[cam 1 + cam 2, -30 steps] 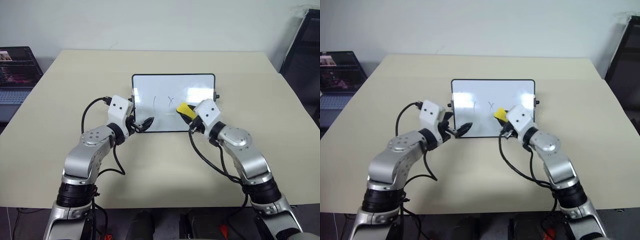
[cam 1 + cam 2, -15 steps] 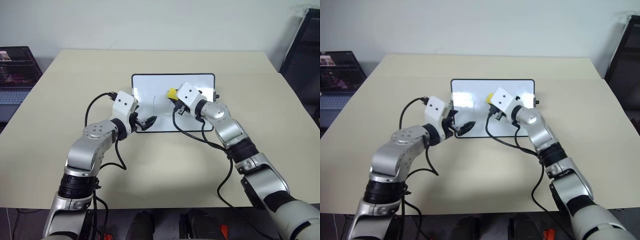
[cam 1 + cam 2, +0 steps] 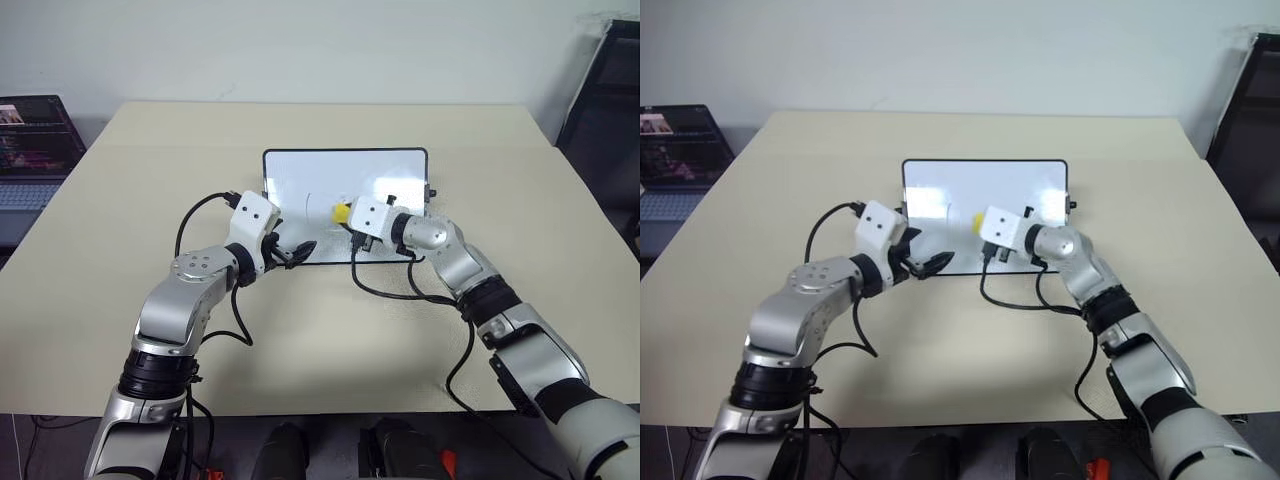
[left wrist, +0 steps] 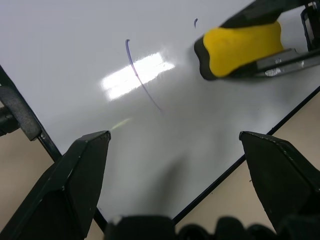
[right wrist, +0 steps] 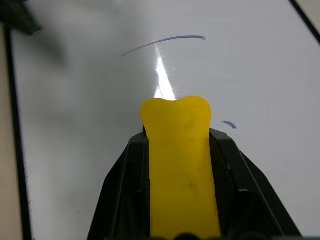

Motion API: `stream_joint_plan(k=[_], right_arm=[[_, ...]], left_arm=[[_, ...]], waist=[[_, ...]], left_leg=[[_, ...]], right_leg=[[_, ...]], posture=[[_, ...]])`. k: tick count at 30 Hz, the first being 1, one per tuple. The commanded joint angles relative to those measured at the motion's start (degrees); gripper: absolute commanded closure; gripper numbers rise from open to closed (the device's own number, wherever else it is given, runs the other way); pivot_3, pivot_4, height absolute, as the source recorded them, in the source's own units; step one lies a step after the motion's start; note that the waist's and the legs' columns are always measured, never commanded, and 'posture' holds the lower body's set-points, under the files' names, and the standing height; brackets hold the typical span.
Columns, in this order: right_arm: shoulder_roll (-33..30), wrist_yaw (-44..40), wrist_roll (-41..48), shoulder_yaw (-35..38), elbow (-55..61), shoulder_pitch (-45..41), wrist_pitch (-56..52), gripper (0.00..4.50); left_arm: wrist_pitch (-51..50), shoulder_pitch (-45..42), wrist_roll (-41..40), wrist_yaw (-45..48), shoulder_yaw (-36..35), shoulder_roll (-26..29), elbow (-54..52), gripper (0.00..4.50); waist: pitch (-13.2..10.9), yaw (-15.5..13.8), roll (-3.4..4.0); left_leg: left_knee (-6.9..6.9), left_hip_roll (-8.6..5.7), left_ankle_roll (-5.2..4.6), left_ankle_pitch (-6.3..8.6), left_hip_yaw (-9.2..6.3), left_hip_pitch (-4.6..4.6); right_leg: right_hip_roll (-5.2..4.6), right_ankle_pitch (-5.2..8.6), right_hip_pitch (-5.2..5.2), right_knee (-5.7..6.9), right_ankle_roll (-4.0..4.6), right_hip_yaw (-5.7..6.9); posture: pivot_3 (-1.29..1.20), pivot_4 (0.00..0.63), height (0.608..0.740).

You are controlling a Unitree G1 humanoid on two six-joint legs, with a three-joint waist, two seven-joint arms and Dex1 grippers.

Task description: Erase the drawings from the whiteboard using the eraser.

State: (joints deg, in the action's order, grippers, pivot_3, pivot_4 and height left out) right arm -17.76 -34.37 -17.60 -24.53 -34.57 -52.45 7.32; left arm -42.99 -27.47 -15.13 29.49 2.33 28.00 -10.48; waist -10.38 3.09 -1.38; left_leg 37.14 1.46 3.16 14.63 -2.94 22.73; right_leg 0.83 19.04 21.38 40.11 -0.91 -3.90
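Observation:
A tiny speck (image 5: pixel 229 124) is still there beside the eraser's tip. My right gripper should wipe back over the speck (image 4: pixel 195 22) before it goes on to the curved stroke.
The whiteboard (image 3: pixel 300 175) lies flat on the table, black-framed, with knobs on its side edges. My right gripper (image 5: pixel 177 132) is shut on the yellow eraser (image 3: pixel 342 212), whose dark underside rests on the board near its middle. Of the drawings, one curved stroke (image 4: pixel 142 82) remains just left of the eraser, and a tiny speck (image 5: pixel 229 124) sits beside the eraser's tip. My left gripper (image 4: pixel 175 145) is open over the board's near left part, with the near frame edge running between its fingers (image 4: pixel 85 170), and it holds nothing.
The beige table (image 3: pixel 320 330) spreads wide around the board. A laptop (image 3: pixel 30 150) stands off the table's left side, and a black screen (image 3: pixel 610 110) is at the far right. Black cables (image 3: pixel 400 290) hang from both wrists onto the table.
My right gripper has swept the eraser leftward across the board toward the curved stroke. The cross-shaped mark seen earlier is gone but for a speck. The left gripper has stayed put.

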Motion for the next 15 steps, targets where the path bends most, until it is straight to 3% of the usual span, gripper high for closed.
stream_joint_plan(k=[1,8,15], right_arm=[[-1.4,3.2,-4.3,-0.6,-2.3,-0.8,0.8,3.31],[-0.2,13.1,-5.2,2.9,-7.2,-6.3,0.3,3.31],[-1.3,1.8,-4.0,0.5,-3.8,-3.3,-1.5,3.31]], left_arm=[[1.7,-0.2,0.4,0.4,-0.1,0.1,-0.7,0.00],[1.5,0.8,0.2,0.2,0.7,-0.7,-2.2,0.00],[1.0,1.2,-0.1,0.1,0.9,-0.8,-3.1,0.00]], waist=[[0.0,0.0,0.00],[0.0,0.0,0.00],[0.0,0.0,0.00]], left_leg=[[0.01,0.00,0.00,0.00,-0.01,-0.01],[0.14,-0.03,-0.03,-0.07,-0.04,-0.05],[0.13,-0.03,-0.03,-0.07,-0.06,-0.05]], right_leg=[[0.00,0.00,0.00,0.02,0.00,0.01],[0.00,-0.03,0.03,0.35,0.05,0.00],[0.00,-0.03,0.04,0.40,0.05,0.02]], posture=[[0.00,0.150,0.740],[0.00,0.150,0.740],[0.00,0.150,0.740]])
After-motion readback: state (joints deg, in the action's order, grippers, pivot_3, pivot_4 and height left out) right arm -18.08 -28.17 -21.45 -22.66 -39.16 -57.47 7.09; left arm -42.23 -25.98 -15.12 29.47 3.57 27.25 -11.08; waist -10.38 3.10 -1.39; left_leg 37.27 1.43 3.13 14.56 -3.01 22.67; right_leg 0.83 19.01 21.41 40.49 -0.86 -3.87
